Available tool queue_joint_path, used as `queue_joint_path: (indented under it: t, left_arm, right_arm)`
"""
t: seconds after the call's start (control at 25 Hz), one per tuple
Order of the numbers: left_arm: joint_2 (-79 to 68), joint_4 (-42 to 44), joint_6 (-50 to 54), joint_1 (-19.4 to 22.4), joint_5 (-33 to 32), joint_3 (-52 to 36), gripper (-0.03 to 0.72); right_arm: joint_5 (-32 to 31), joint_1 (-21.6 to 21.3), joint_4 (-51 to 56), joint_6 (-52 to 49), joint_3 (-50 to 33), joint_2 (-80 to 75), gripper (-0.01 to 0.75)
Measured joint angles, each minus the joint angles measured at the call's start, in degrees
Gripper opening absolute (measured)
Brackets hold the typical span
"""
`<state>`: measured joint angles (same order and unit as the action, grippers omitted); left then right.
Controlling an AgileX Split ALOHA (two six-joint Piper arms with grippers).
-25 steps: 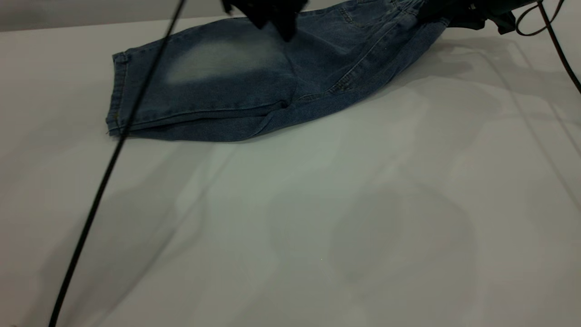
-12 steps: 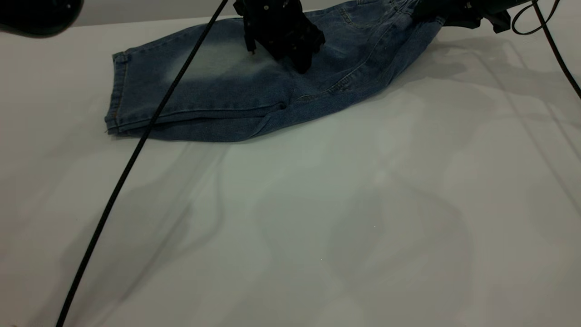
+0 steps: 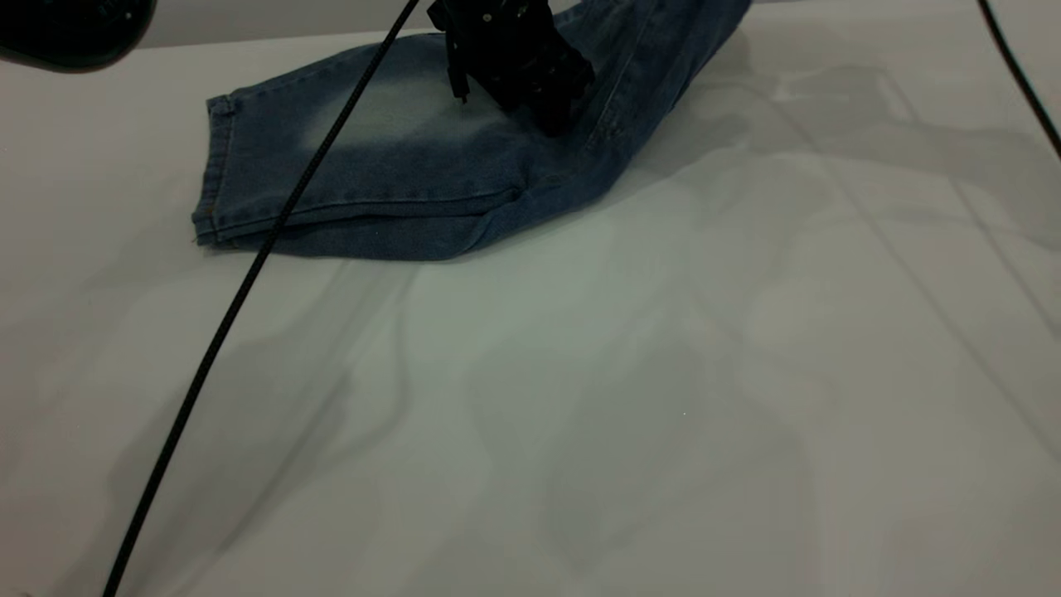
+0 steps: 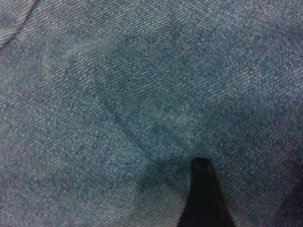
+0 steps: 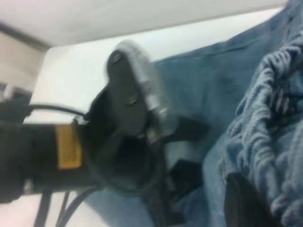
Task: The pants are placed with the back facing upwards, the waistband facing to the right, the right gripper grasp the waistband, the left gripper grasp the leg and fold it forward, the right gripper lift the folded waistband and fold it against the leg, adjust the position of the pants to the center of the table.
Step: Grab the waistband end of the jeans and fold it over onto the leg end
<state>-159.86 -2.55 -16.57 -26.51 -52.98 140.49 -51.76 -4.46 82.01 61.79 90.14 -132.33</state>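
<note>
My left gripper is on the pants' middle (image 3: 532, 159), where the waistband must fold over. My right gripper should wait while my left gripper moves back toward the hem (image 3: 213, 169).
The pants (image 3: 398, 166), blue washed denim with a pale faded patch, lie doubled lengthwise at the far left of the table (image 3: 630, 398). My left gripper (image 3: 551, 124) presses down on their middle; denim (image 4: 118, 94) fills the left wrist view. The right end of the pants rises off the table and leaves the top of the exterior view. My right gripper (image 5: 258, 201) shows only in its own wrist view, shut on the ruffled waistband (image 5: 277, 113), looking down at the left arm (image 5: 128, 118). The printed leg is hidden.
A black cable (image 3: 249, 274) runs diagonally from the left arm over the hem end of the pants and down the table. A second cable (image 3: 1024, 83) hangs at the far right. A dark rounded body (image 3: 66, 29) sits in the top left corner.
The left gripper came down onto the pants' middle and has stayed there. The right gripper rose with the waistband out of the exterior view, pulling that end up and leftward.
</note>
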Motion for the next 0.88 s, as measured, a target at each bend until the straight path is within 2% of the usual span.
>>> queue_joint_path:
  t: [0.24, 0.4, 0.68, 0.88]
  left_arm:
    - [-0.05, 0.0, 0.05, 0.0, -0.54, 0.09, 0.456]
    - [-0.11, 0.07, 0.1, 0.0, -5.13, 2.15, 0.456]
    - [-0.1, 1.62, 0.22, 0.12, -16.33, 13.73, 0.456]
    - [0.74, 3.53, 1.64, 1.28, -17.46, 19.89, 0.456]
  right_arm:
    - [-0.65, 3.74, -1.79, -0.25, 0.0, 0.0, 0.09]
    - [-0.68, 3.97, -1.82, -0.25, 0.0, -0.05, 0.09]
    - [-0.56, 3.97, -1.99, -0.82, 0.0, -0.05, 0.09]
    - [-0.38, 3.97, -2.04, -0.85, 0.0, -0.05, 0.09]
